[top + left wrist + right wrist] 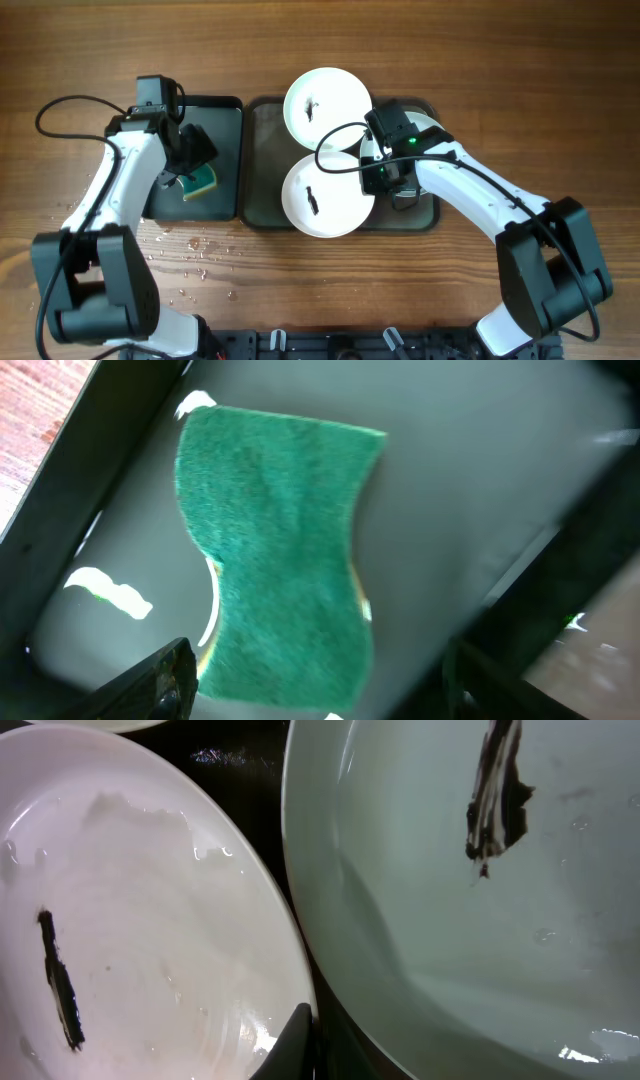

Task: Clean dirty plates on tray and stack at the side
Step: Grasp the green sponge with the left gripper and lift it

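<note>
My left gripper should keep moving down until its open fingers, lined up across the green sponge's narrow width [284, 575], are on either side of both edges [362, 610], then close.
Three white plates lie on the grey-green tray [262, 150]: a far plate [325, 100], a near plate [322, 197] and a right plate [428, 128] mostly hidden under my right arm. Both that I can see closely carry a dark smudge. My right gripper [388, 180] is low between the near plate [130, 940] and the right plate [470, 920]. One finger [297, 1040] rests at the near plate's rim and the other finger is hidden. My left gripper [190, 150] is open just above a green sponge [280, 540], its fingers [320, 685] either side of it.
The sponge [200, 182] lies on a narrow black tray [225, 115] left of the grey-green tray. Water drops [190, 245] spot the wooden table at the front left. Cables run along both arms.
</note>
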You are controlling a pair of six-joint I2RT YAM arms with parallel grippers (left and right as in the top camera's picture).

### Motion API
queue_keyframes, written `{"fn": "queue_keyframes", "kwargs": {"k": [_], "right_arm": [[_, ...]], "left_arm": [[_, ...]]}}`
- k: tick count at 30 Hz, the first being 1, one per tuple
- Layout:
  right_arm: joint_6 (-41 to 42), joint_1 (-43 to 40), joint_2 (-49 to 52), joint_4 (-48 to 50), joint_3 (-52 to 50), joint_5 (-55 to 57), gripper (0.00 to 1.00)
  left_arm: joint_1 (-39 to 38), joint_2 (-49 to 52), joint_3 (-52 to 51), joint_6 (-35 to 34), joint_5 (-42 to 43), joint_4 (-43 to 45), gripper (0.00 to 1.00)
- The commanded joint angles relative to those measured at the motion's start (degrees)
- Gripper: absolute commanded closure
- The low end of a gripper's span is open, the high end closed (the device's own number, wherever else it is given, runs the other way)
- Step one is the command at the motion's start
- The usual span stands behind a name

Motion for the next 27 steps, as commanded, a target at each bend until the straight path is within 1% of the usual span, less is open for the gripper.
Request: {"fn": "queue_keyframes", "kwargs": {"k": [1, 15, 20, 22, 23, 24, 25, 27], "right_arm": [[0.8, 0.2, -1.1, 0.0, -0.3, 1.4, 0.95], [0.8, 0.3, -1.1, -0.1, -0.3, 1.4, 0.95], [0.8, 0.3, -1.1, -0.1, -0.3, 1.4, 0.95], [0.8, 0.3, -1.1, -0.1, -0.3, 1.4, 0.94], [0.8, 0.3, -1.1, -0.1, -0.3, 1.4, 0.94], [0.8, 0.3, -1.1, -0.1, -0.3, 1.4, 0.94], [0.8, 0.3, -1.1, -0.1, -0.3, 1.4, 0.94], [0.8, 0.3, -1.1, -0.1, -0.3, 1.4, 0.94]], "left_arm": [[-0.2, 2.1, -0.4, -0.9, -4.8, 0.6, 0.24], [-0.2, 6.1, -0.5, -0.8, -4.8, 1.7, 0.27], [-0.2, 8.4, -0.5, -0.8, -4.8, 2.1, 0.25], [-0.2, 8.6, -0.5, -0.7, -4.9, 2.3, 0.32], [-0.2, 8.6, -0.5, -0.7, -4.9, 2.5, 0.44], [-0.2, 8.5, -0.5, -0.7, -4.9, 2.8, 0.51], [-0.2, 8.6, -0.5, -0.8, -4.9, 2.8, 0.51], [-0.2, 8.6, -0.5, -0.7, -4.8, 2.2, 0.41]]}}
